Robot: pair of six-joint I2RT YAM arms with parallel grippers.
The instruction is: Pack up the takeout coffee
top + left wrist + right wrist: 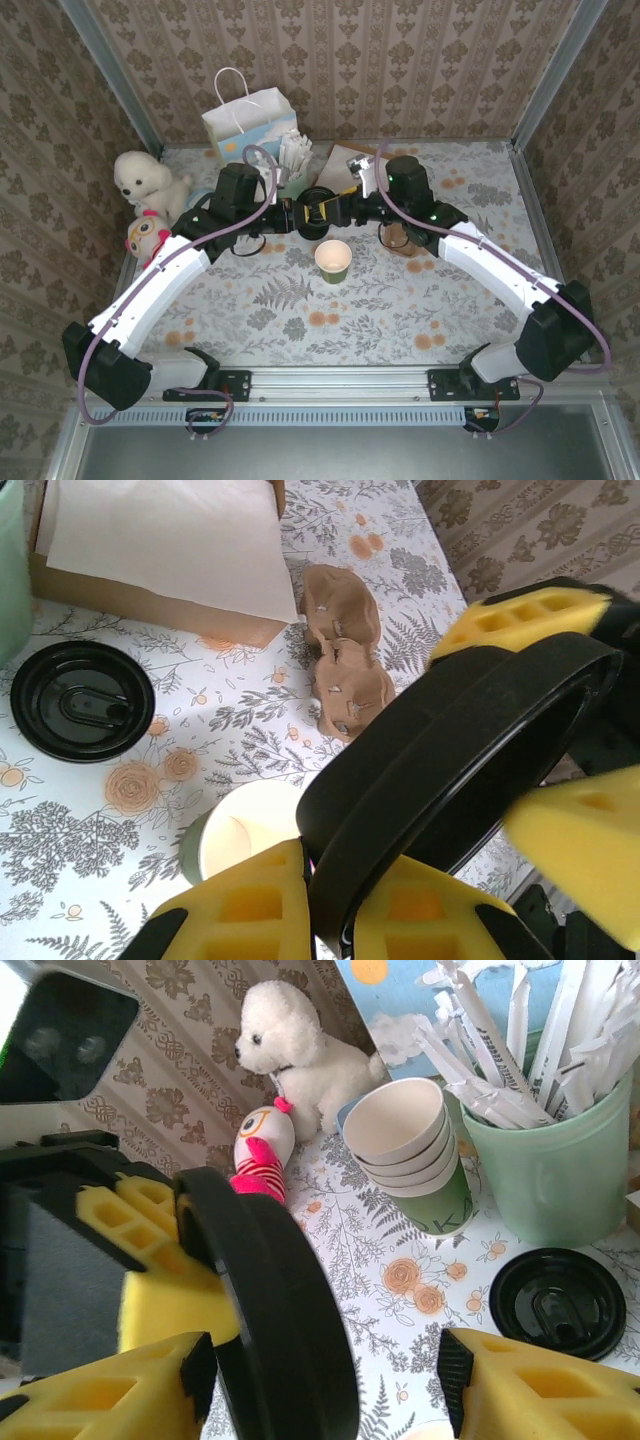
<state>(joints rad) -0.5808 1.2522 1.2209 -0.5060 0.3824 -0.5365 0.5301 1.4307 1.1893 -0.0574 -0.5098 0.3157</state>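
I should use my right gripper to take the lid's far rim (585,675) and turn the lid for my left gripper to grip again, because the lid stands on edge (432,755) in my left gripper.
A black plastic lid (450,750) stands on edge in the air, and my left gripper (320,880) is shut on its rim. My right gripper (325,1380) is open with its yellow fingers (540,1390) on either side of that lid; the lid (285,1310) sits close to the left finger. Just below stands a lone dark-green cup (333,260), lidless, with a cream inside (245,840). From above, both grippers (303,213) (345,205) meet over the table's middle. A lidded takeout coffee is out of view.
A second black lid (560,1302) lies flat on the table beside a stack of lidless green cups (415,1155) and a mint holder of wrapped straws (550,1160). Brown cardboard carrier (345,650), paper-lined box (160,540), paper bag (250,118), plush dog (145,180), owl toy (148,238).
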